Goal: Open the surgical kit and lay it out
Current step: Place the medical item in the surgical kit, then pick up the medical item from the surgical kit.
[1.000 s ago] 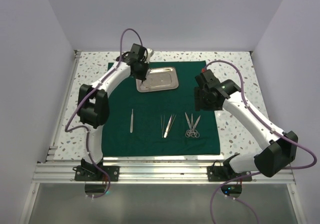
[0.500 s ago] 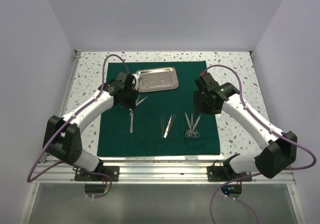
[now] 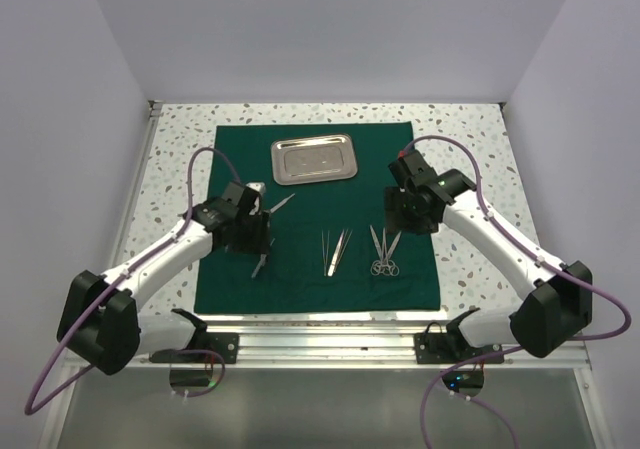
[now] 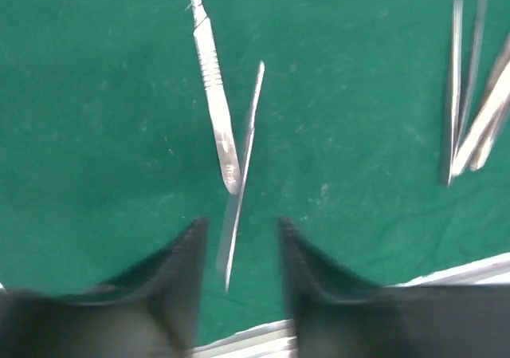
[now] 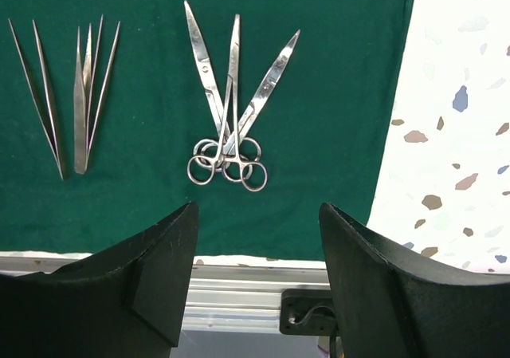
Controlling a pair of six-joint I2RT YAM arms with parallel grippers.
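My left gripper should keep moving, open, to the silver instrument near the steel tray until its fingers straddle it, as that instrument is clear of the crossed pair.
The surgical kit lies opened out: a dark green cloth spread flat, a shiny steel tray at its far side, tweezers and ring-handled scissors and forceps in a row nearer me. My left gripper hovers low over the cloth's left part. In the left wrist view its jaws stand apart, with a thin silver instrument lying between them, untouched, crossed over a flat-handled one. My right gripper is open above the scissors and forceps, holding nothing.
Speckled white tabletop borders the cloth on the left, right and far sides. An aluminium rail runs along the near edge, just past the cloth's hem. White walls close in the sides and back.
My left arm swung from the tray down to the near left of the cloth with a thin instrument, then opened its jaws and let it go. The right arm barely moved.
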